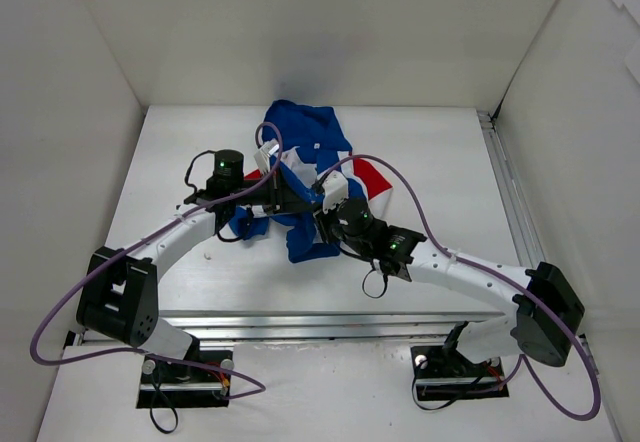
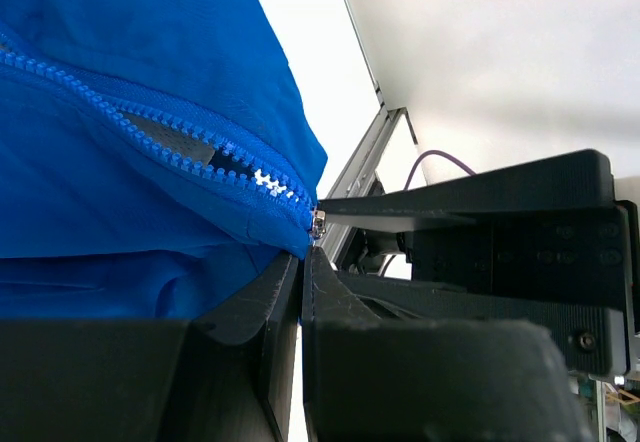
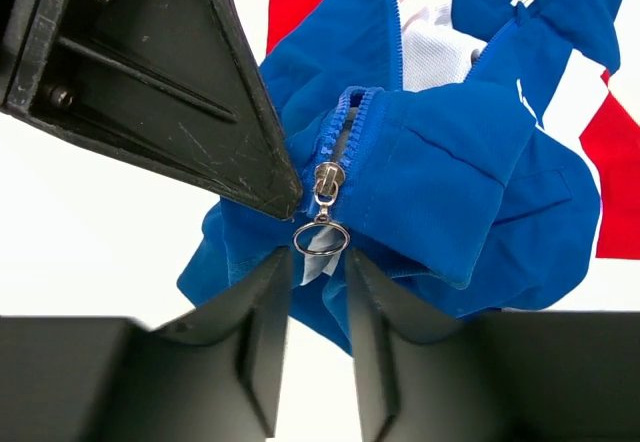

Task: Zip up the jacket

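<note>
My right gripper's narrow-set fingers are just short of the silver ring pull (image 3: 321,226), so I should open them wider, back off and line up with the ring (image 3: 322,253) before I pinch it.
The jacket (image 1: 300,142) is royal blue with red and white panels and lies bunched at the table's middle. My left gripper (image 1: 290,202) is shut on the jacket's blue hem, right beside the bottom of the zipper (image 2: 200,147); the pinch shows in the left wrist view (image 2: 303,257). My right gripper (image 3: 318,262) is open a little. Its tips sit just below the silver ring pull (image 3: 320,237) that hangs from the zipper slider (image 3: 328,177), without holding it. In the top view the right gripper (image 1: 322,224) is close to the left one. Above the slider the zipper is open.
The left gripper's black finger (image 3: 200,92) fills the upper left of the right wrist view, almost touching the slider. White walls enclose the table (image 1: 450,162) on three sides. A metal rail (image 1: 505,192) runs along its right edge. Purple cables loop over both arms.
</note>
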Robot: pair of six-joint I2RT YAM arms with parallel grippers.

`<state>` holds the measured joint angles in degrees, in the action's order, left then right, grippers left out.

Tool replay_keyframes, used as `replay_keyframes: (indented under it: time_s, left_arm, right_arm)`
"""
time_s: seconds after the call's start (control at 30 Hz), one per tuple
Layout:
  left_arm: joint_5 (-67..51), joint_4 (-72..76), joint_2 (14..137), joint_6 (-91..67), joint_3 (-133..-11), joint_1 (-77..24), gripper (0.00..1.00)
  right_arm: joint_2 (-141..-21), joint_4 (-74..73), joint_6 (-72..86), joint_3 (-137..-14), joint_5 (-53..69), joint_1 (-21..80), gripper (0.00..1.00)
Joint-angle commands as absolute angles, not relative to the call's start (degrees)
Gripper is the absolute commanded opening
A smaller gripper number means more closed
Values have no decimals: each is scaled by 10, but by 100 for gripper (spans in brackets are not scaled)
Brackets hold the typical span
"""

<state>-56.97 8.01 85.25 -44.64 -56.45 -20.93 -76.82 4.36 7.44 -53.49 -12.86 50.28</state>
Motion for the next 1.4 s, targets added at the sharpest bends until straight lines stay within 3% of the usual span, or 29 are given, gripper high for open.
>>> replay_keyframes:
  time_s: [0.0,0.2,0.47,0.63,0.77,0.9,1.17,1.37]
  left_arm:
    - [-588,124,825,-453,-571,-206,0]
    - [-584,123,830,-451,-570,-206,0]
    - [-581,127,839,-453,-563,-206,0]
    - [-582,126,834,-455,-570,-206,0]
    - [-584,117,830,-461,-578,-206,0]
    - [-582,105,825,-466,-582,-206,0]
    - [-579,103,827,-485,-587,-206,0]
    - [-581,103,825,-490,-592,-206,0]
  right_arm:
    - [-766,89,74,-561,-149,507,25]
    - [-753,85,69,-561,-149,506,6]
    - [-716,63,55,-574,-159,509,2]
    - [-708,58,54,-563,-149,507,13]
    - [-706,57,38,-549,-151,509,38]
    - [-715,57,32,-543,-166,508,50]
    - [-734,59,14,-522,-214,519,67]
    - [-752,58,11,-515,-242,522,73]
